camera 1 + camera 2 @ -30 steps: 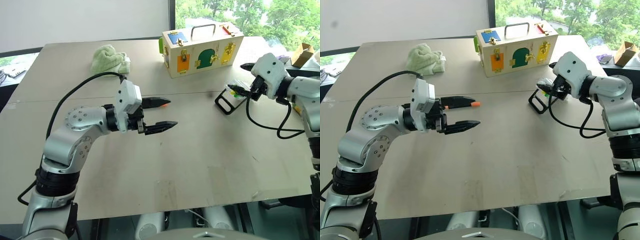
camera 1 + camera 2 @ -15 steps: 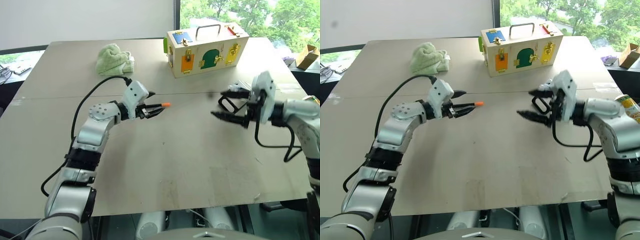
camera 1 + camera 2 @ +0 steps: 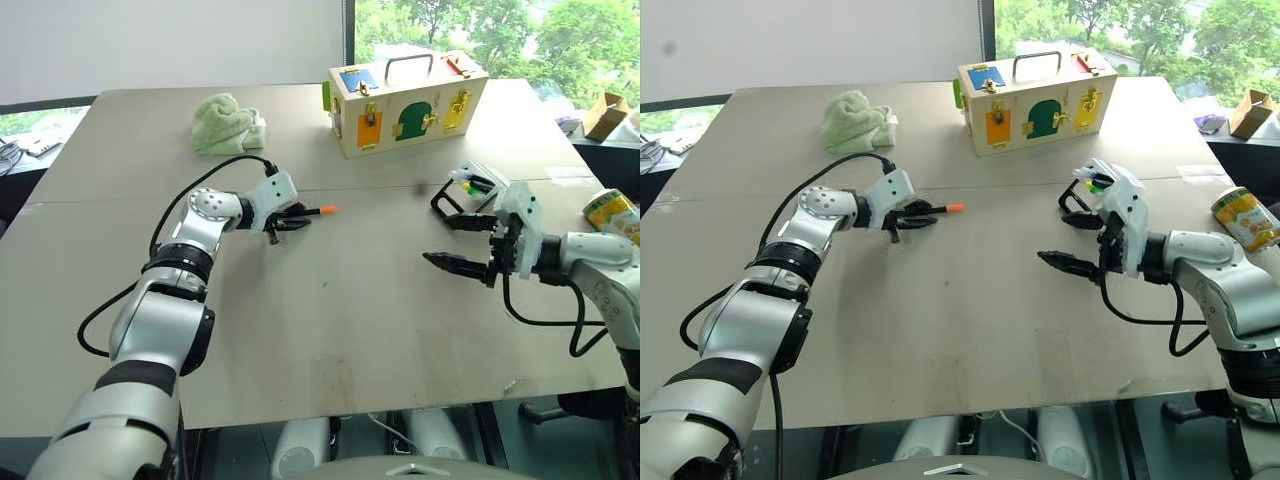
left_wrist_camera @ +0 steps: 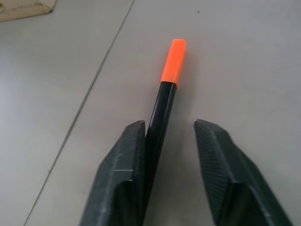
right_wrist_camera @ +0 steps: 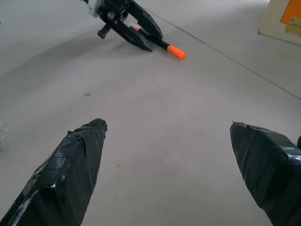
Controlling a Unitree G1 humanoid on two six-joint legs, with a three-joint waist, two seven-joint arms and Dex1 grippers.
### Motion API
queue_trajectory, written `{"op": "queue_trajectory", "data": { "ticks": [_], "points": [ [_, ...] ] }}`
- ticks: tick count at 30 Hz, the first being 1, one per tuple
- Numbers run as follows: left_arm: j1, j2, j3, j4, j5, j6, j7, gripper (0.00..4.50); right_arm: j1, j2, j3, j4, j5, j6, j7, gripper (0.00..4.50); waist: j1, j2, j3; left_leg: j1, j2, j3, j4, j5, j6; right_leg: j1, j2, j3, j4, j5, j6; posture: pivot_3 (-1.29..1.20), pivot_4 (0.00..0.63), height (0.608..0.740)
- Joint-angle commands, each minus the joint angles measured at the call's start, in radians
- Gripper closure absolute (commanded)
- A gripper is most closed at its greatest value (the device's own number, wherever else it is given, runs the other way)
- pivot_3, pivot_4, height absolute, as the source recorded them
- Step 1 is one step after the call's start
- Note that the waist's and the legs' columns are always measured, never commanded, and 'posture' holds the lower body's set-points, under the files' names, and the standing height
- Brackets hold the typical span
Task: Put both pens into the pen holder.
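The robot's left gripper is astride the pen's body and leaves little of it for the right gripper, so the left gripper should hold the end opposite the orange cap before the handover.
A thin black pen with an orange cap lies on the table left of centre. My left gripper is down at the pen. In the left wrist view the pen lies between the two fingers. It touches one finger, and a gap is left to the other, so the jaws are not clamped. The pen holder, a small clear box on a black loop frame with coloured markers in it, stands at the right. My right gripper hovers just in front of the holder, wide open with nothing in it.
A wooden box with coloured doors stands at the back, with a green cloth to its left. A can lies on the table, at its right edge. A seam runs across the tabletop.
My left arm reached forward and down to the pen, and its fingers narrowed around it. My right gripper pulled back from the pen holder, rolled and sank, staying open.
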Motion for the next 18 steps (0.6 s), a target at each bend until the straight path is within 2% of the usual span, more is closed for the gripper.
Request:
{"op": "queue_trajectory", "data": {
  "ticks": [1,3,7,10,12,13,18],
  "points": [
    [0.048,-0.011,-0.013,0.063,0.034,0.042,-0.069,4.46,-0.001,0.013,-0.061,-0.053,0.048,0.013,-0.031,0.00,-0.006,0.003,-0.002,0.000,0.000,0.000,0.000,0.000,0.000,0.000,0.000,0.000,-0.001,0.000,0.000,0.00,0.150,0.740],
    [0.058,-0.015,-0.011,0.043,0.041,0.009,-0.095,4.46,-0.002,0.012,-0.065,-0.058,0.053,0.017,-0.037,0.00,-0.006,0.004,-0.003,-0.001,0.000,0.001,0.000,0.000,-0.001,0.000,-0.001,0.001,-0.002,0.000,0.000,0.00,0.150,0.740],
    [0.073,-0.048,0.059,-0.017,-0.033,0.024,-0.155,4.46,-0.011,0.013,-0.050,-0.049,0.046,0.014,-0.046,0.00,-0.003,0.005,-0.004,-0.003,0.000,0.001,0.000,0.002,-0.004,-0.001,-0.001,0.000,-0.002,0.000,0.000,0.00,0.150,0.740],
    [0.084,-0.098,0.170,-0.151,-0.186,0.134,-0.214,4.46,-0.038,0.038,-0.033,-0.043,0.060,0.027,-0.056,0.00,0.005,0.004,-0.004,-0.004,-0.001,0.000,0.000,0.002,-0.003,-0.002,-0.001,-0.001,-0.003,0.000,0.000,0.00,0.150,0.740],
    [0.106,-0.109,0.199,-0.241,-0.233,0.200,-0.234,4.46,-0.047,0.047,-0.023,-0.041,0.058,0.031,-0.057,0.00,0.011,0.001,-0.002,-0.006,-0.001,0.000,0.001,0.002,-0.003,-0.003,-0.002,-0.001,-0.003,0.000,0.000,0.00,0.150,0.740],
    [0.126,-0.102,0.194,-0.283,-0.227,0.214,-0.230,4.46,-0.054,0.051,-0.014,-0.038,0.054,0.030,-0.055,0.00,0.010,-0.002,0.000,-0.006,-0.001,-0.001,0.001,0.002,-0.004,-0.003,-0.002,-0.001,-0.003,0.000,0.000,0.00,0.150,0.740],
    [0.197,-0.067,0.196,-0.434,-0.231,0.258,-0.197,4.46,-0.083,0.067,0.004,-0.019,0.049,0.024,-0.054,0.00,-0.005,-0.003,0.001,-0.006,-0.001,-0.001,-0.001,0.002,-0.004,-0.003,-0.001,0.000,-0.004,0.000,0.000,0.00,0.150,0.740]
  ]
}}
